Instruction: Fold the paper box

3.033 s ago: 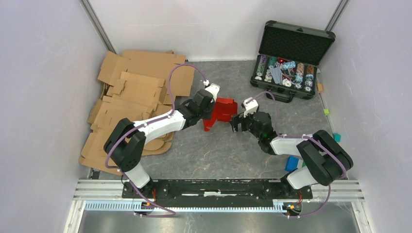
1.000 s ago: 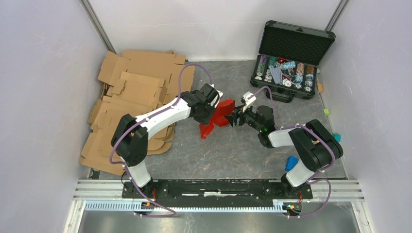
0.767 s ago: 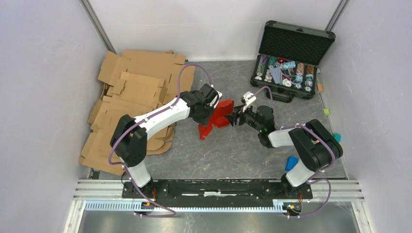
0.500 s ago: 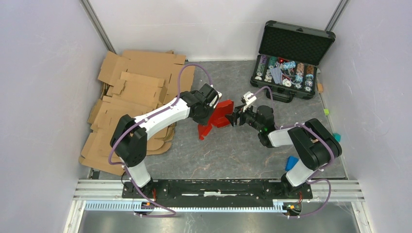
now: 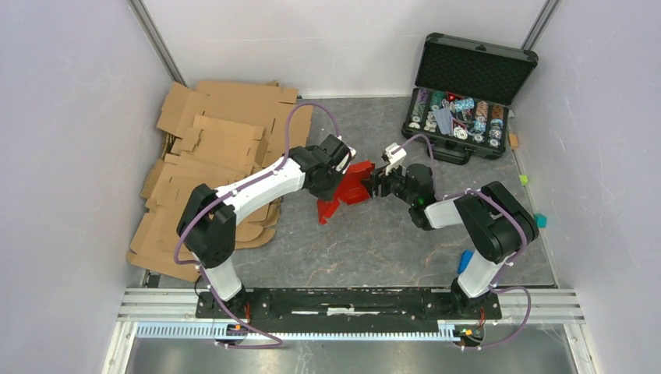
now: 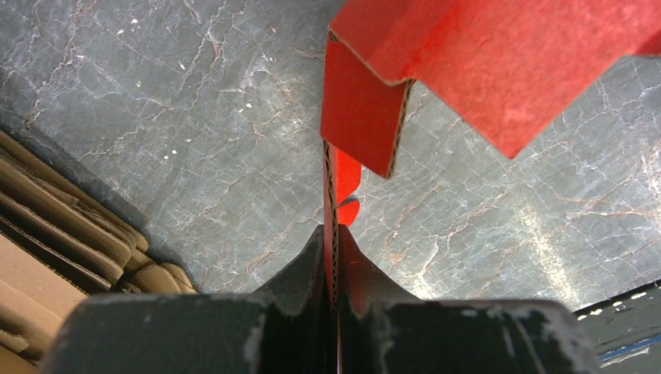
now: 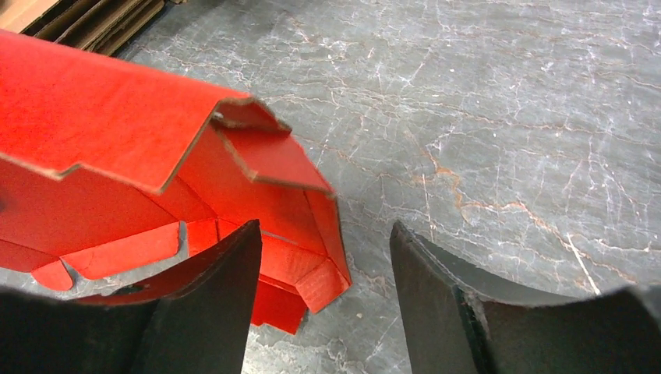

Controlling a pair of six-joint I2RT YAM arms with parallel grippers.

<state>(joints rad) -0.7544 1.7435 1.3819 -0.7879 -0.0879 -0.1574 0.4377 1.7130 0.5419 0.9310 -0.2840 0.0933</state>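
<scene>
My right gripper should hold the box's free side (image 7: 323,220) while my left gripper takes hold of the box's side panel again, because the red paper box's opening (image 5: 356,188) leans toward my right gripper.
The red paper box (image 5: 355,181) is a half-folded creased sheet held on edge above the grey floor in the middle of the top view. My left gripper (image 5: 335,178) is shut on one of its thin panels (image 6: 333,199), which stands edge-on between the fingers (image 6: 300,269); more red flaps (image 6: 499,62) spread above. My right gripper (image 5: 377,185) is at the box's right side, open. In the right wrist view its jaws (image 7: 325,227) stand wide apart, with the box's lower corner (image 7: 312,257) just in front of the gap and nothing clamped.
A pile of brown cardboard sheets (image 5: 210,148) lies at the left and shows beside the left fingers (image 6: 47,234). An open black case of poker chips (image 5: 464,117) stands at the back right. Small blue (image 5: 468,261) and teal (image 5: 540,221) blocks lie near the right arm.
The right gripper has slid left, up against the box's right side, jaws slightly narrower. The left gripper keeps its hold; since the oldest frame it has turned and tilted the box.
</scene>
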